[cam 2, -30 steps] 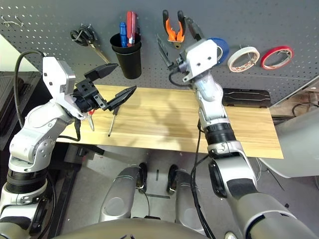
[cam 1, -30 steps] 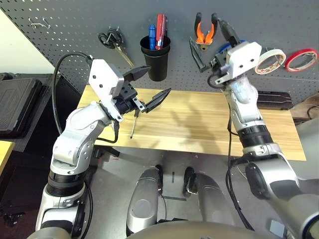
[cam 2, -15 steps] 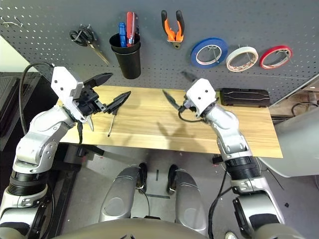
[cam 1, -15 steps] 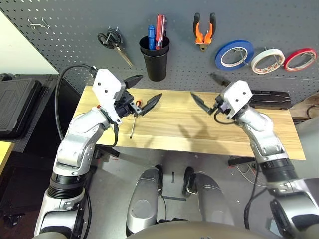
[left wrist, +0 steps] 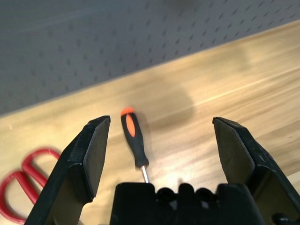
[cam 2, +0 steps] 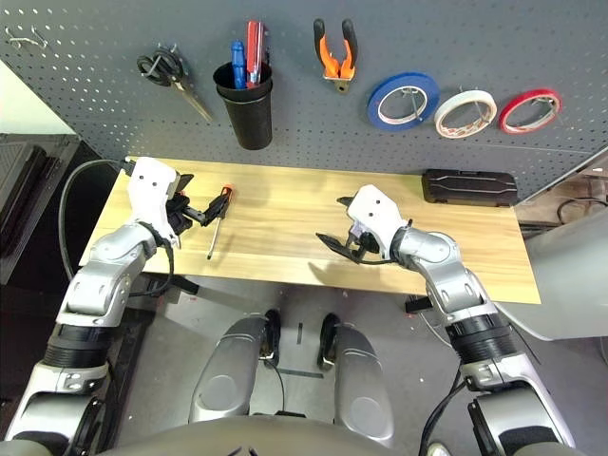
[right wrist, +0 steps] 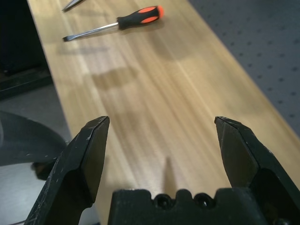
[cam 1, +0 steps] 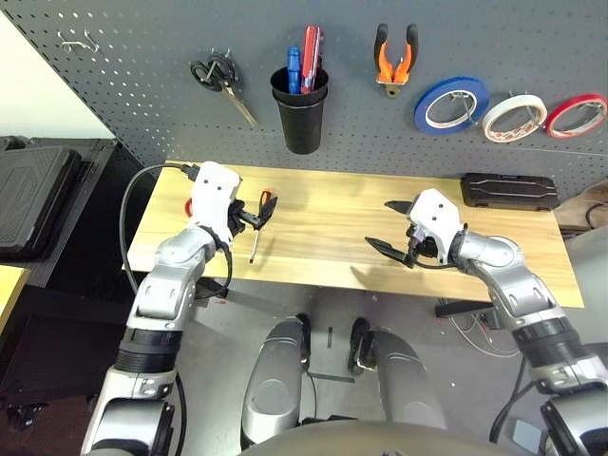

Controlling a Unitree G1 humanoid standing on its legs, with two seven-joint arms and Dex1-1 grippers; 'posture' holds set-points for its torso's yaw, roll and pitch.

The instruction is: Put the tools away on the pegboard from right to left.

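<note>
The screwdriver [cam 1: 265, 198] will stay upright with its handle sticking out when the robot lowers it in, because the blue and red handles [cam 1: 302, 66] stand above the black cup's rim.
The orange-and-black screwdriver [cam 1: 258, 228] lies on the wooden table [cam 1: 332, 218], left of centre. My left gripper [cam 1: 249, 211] is open well above it, with nothing between the two fingers. Red scissors [left wrist: 21, 180] lie just beside it, mostly hidden under my left arm. My right gripper [cam 1: 389, 233] is open and empty, low over the table's front right. On the dark grey pegboard [cam 1: 142, 47] hang the orange-and-black pliers [cam 1: 394, 57] and the white tape roll [cam 1: 513, 116].
Also on the pegboard are black-handled scissors [cam 1: 220, 81], a black cup [cam 1: 302, 119] holding blue and red handled items, a blue tape roll [cam 1: 451, 103] and a red tape roll [cam 1: 577, 112]. A black case [cam 1: 508, 190] lies at the table's back right.
My right gripper has drawn back from the pliers on the pegboard and dropped to the table's front. My left gripper has lowered over the screwdriver.
</note>
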